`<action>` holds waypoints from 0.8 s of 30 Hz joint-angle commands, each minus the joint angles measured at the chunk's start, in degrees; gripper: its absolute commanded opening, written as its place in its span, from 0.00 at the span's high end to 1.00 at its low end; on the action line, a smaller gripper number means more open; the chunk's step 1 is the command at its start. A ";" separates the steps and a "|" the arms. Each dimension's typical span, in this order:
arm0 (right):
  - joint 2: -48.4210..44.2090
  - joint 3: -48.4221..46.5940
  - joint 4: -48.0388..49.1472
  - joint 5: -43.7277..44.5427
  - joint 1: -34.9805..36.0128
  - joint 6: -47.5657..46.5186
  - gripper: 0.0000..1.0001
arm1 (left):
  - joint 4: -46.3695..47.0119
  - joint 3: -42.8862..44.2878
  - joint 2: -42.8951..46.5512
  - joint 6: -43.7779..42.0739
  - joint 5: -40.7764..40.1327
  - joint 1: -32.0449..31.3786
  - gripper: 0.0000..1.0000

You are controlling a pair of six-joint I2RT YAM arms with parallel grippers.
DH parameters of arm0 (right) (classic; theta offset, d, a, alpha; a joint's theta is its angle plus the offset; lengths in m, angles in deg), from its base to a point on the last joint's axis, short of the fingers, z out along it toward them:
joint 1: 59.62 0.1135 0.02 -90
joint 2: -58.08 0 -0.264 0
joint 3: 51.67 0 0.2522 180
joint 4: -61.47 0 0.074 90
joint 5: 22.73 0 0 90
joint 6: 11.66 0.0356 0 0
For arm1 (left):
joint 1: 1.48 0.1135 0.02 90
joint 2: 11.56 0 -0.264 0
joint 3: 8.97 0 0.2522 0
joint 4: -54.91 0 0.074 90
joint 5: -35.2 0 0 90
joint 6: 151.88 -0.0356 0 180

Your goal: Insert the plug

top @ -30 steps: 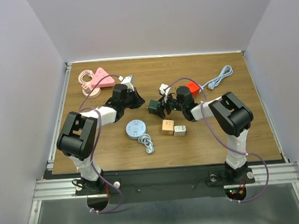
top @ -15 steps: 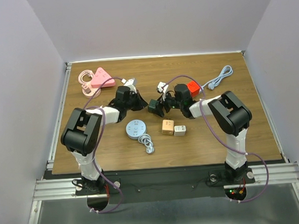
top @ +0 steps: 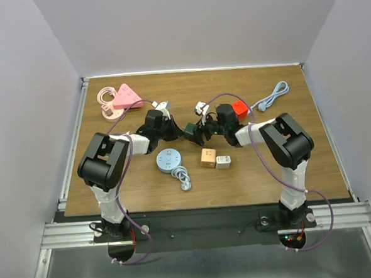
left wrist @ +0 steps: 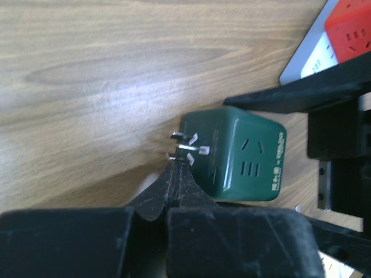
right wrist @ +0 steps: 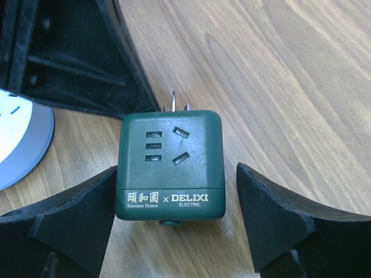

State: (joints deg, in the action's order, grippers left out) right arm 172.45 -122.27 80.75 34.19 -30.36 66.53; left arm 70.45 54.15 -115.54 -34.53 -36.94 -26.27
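The green cube is loose in the robot's right gripper and its prongs [left wrist: 194,149] are against the left gripper's fingers, so next the right gripper squeezes both of the cube's sides [right wrist: 220,165] and lifts it clear.
A dark green cube socket [top: 190,130] with metal prongs [left wrist: 188,145] lies on the wooden table between my two grippers. My left gripper [left wrist: 176,166] is shut, and its tips sit right at the prongs on the cube's left face [left wrist: 246,156]. I cannot tell whether it pinches a prong. My right gripper [right wrist: 174,223] is open and straddles the cube [right wrist: 169,156]. Its left finger [right wrist: 75,217] is against the cube's side and its right finger [right wrist: 278,214] stands apart. The cube's socket holes face up.
A round blue-grey socket [top: 168,160] with a cable lies near the front. An orange cube [top: 208,158] and a white cube [top: 223,162] sit beside it. A red cube [top: 239,108], a white plug [top: 200,106], a grey cable [top: 272,97] and a pink power strip [top: 125,96] lie further back.
My left gripper has moved right, up to the green cube's prongs. My right gripper with the cube between its fingers has shifted slightly left and back.
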 commanded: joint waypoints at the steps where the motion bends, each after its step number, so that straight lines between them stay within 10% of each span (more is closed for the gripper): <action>1: -2.66 0.06 0.71 1.44 -0.34 0.91 0.14 | 2.08 -1.02 0.10 -0.02 0.06 -0.34 1.00; 18: -0.29 -0.81 0.28 2.15 -0.34 4.08 0.15 | 2.08 -0.94 -0.52 -0.02 1.12 -0.34 1.00; 24: -2.30 0.67 0.45 1.17 -0.52 2.33 0.55 | 2.25 -1.46 3.69 -0.63 1.12 -0.25 1.00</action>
State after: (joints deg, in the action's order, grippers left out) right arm 172.04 -121.79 80.33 36.20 -30.41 69.63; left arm 70.54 53.28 -116.77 -34.55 -36.54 -26.27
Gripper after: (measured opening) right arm 0.610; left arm 0.018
